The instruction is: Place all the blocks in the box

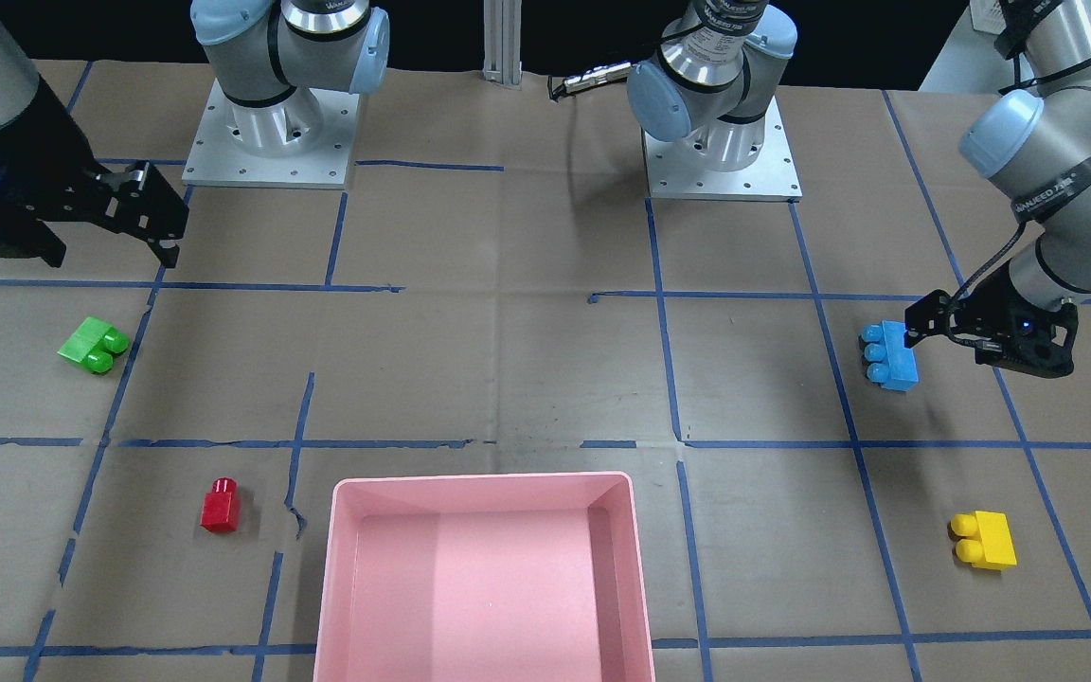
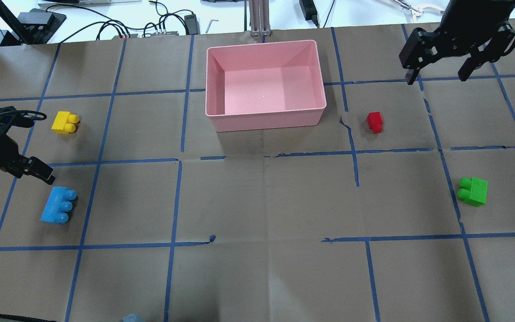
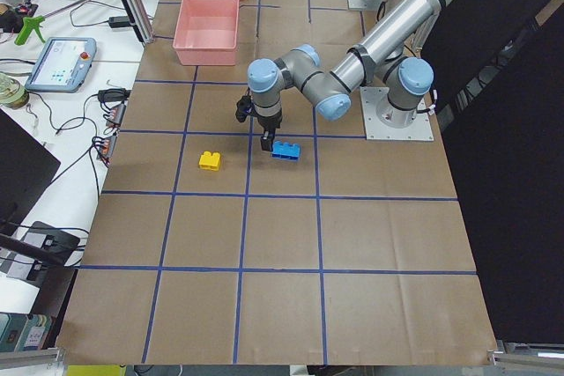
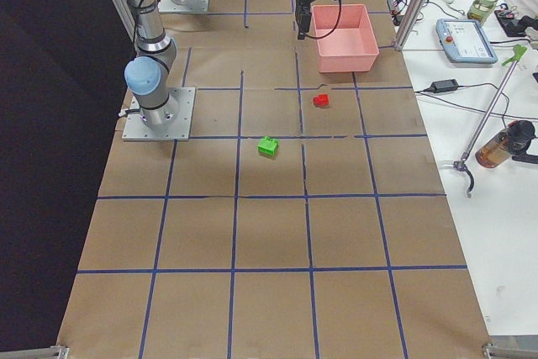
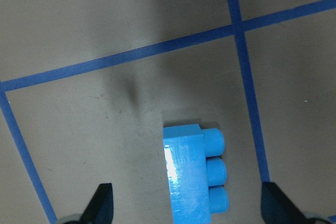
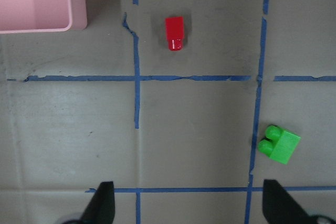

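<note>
My left gripper's open fingers are lined up with the blue block's narrow width. I should go on lowering them until they are on both sides of its studs and back, before closing them.
The blue three-stud block (image 2: 58, 205) lies on the table at my left. My left gripper (image 2: 34, 169) is open and empty, hovering just beside and above it. In the left wrist view the blue block (image 5: 194, 174) lies between the spread fingertips (image 5: 102, 203). The yellow block (image 2: 64, 122) lies farther out on the left. The red block (image 2: 375, 121) lies right of the pink box (image 2: 266, 118), which holds nothing. The green block (image 2: 473, 191) lies at the near right. My right gripper (image 2: 438, 74) is open and empty, high above the table on the near side of the red block.
Brown paper with blue tape lines (image 2: 181, 161) covers the table. Both arm bases (image 1: 266, 142) stand at my edge. An aluminium post (image 2: 257, 18) and cables (image 2: 119, 27) lie beyond the far edge behind the box.
</note>
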